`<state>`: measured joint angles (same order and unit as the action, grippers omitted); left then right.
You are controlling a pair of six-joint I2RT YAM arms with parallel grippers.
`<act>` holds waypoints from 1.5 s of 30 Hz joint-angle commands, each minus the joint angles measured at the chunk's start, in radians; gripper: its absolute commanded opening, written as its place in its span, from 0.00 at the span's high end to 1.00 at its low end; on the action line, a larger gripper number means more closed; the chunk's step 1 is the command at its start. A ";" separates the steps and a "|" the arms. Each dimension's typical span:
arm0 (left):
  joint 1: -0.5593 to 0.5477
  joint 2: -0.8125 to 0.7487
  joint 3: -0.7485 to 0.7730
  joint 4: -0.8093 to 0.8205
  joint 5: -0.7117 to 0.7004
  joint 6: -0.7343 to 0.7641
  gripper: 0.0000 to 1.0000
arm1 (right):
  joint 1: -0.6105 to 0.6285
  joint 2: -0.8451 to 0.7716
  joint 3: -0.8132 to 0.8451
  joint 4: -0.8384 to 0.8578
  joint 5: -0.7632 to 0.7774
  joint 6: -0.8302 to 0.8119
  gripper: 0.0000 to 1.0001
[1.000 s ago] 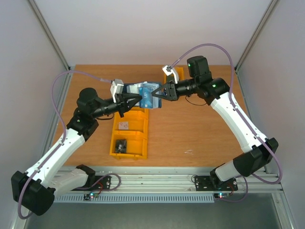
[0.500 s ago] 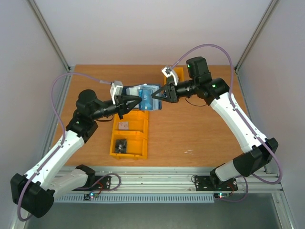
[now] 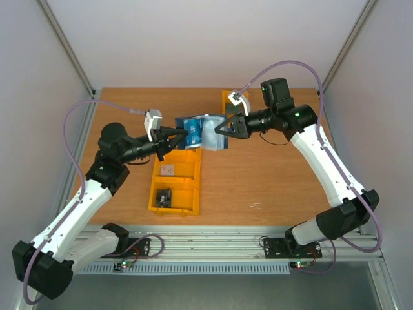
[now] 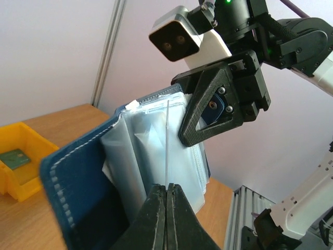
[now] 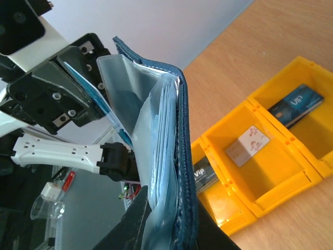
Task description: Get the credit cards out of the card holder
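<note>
The credit card (image 3: 193, 134) is clear of the sleeves, so my right gripper should now pull the card holder away and let go of it next to the yellow tray.
The card holder (image 3: 205, 124), a navy bifold with clear sleeves, hangs open in the air over the table's far middle. My right gripper (image 3: 218, 129) is shut on its right edge; in the right wrist view the right gripper (image 5: 169, 202) pinches the navy cover (image 5: 184, 146) and the sleeves together. My left gripper (image 3: 182, 134) comes in from the left, shut on a thin credit card. The left wrist view shows this card (image 4: 167, 146) edge-on, rising from the left gripper (image 4: 167, 186) in front of the card holder (image 4: 78, 182), out of its sleeve. In the right wrist view it looks light blue (image 5: 86, 88).
A yellow compartment tray (image 3: 193, 194) lies below the card holder, with a white card (image 3: 168, 170) and a dark card (image 3: 162, 197) in it. A second yellow bin (image 3: 229, 100) stands behind my right gripper. The right wrist view shows the tray (image 5: 276, 177) and a dark VIP card (image 5: 296, 104).
My right gripper has carried the card holder slightly right and down. The left arm has drawn back to the left, so the two grippers stand farther apart.
</note>
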<state>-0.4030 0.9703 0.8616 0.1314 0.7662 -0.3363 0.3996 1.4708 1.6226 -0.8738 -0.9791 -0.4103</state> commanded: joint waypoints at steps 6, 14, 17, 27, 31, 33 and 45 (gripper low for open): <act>0.010 -0.024 -0.004 -0.025 -0.260 -0.005 1.00 | -0.136 0.014 -0.074 -0.115 0.203 0.080 0.99; 0.016 -0.030 -0.012 -0.042 -0.363 -0.012 1.00 | -0.140 0.086 -0.335 -0.005 0.210 0.166 0.99; 0.021 -0.029 -0.009 -0.035 -0.387 -0.002 1.00 | -0.146 0.136 -0.395 0.035 0.206 0.185 0.99; 0.030 -0.009 -0.035 0.009 -0.408 -0.003 1.00 | -0.200 0.337 -0.463 0.016 0.186 0.103 0.96; 0.032 0.018 -0.027 0.069 -0.435 0.022 1.00 | -0.241 0.360 -0.461 -0.007 0.213 0.110 0.71; 0.032 0.032 -0.021 0.103 -0.434 0.040 1.00 | -0.260 0.349 -0.437 -0.042 0.269 0.114 0.54; 0.049 0.166 0.025 0.246 -0.418 0.123 1.00 | -0.289 0.266 0.025 -0.193 0.534 0.002 0.29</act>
<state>-0.3725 1.0763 0.8406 0.2691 0.3328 -0.2584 0.1165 1.7786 1.4845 -1.0439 -0.4820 -0.3267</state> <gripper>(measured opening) 0.015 0.708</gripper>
